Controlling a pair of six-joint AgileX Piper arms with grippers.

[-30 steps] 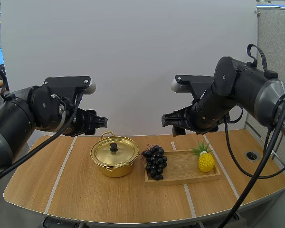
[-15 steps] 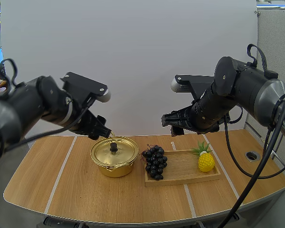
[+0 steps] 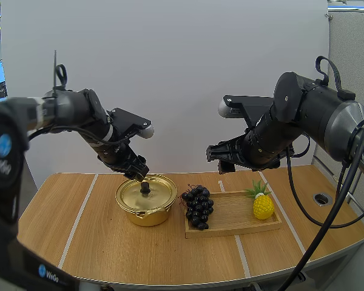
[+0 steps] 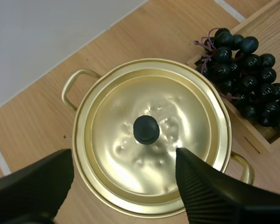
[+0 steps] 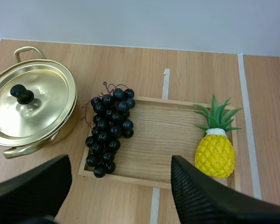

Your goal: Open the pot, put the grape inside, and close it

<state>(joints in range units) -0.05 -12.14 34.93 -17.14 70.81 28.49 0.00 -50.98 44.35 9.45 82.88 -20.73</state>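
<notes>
I expect the lid to come off whole and leave the pot behind when I lift, because the lid's rim [image 3: 168,204] is an unbroken ring clear of the pot's handles.
A gold pot [image 3: 147,200] with its lid on and a black knob [image 3: 145,188] stands left of centre on the table. My left gripper [image 3: 139,174] hovers just above and behind the knob, open; its fingers [image 4: 210,191] flank the lid [image 4: 149,135] with the knob [image 4: 146,129] between them. A bunch of dark grapes [image 3: 198,206] lies on the left end of the wooden tray [image 3: 233,218], also [image 5: 109,128]. My right gripper [image 3: 221,159] hangs open high above the tray [image 5: 163,144], the pot [image 5: 30,105] off to one side.
A yellow toy pineapple [image 3: 262,203] stands on the tray's right end, also [image 5: 215,144]. A round hole [image 3: 321,198] sits in the table near its right edge. Bare wood lies in front of the pot and tray.
My left arm has swung right and down, from the table's left side to just over the pot's knob. The right arm, the pot and the grapes have not moved.
</notes>
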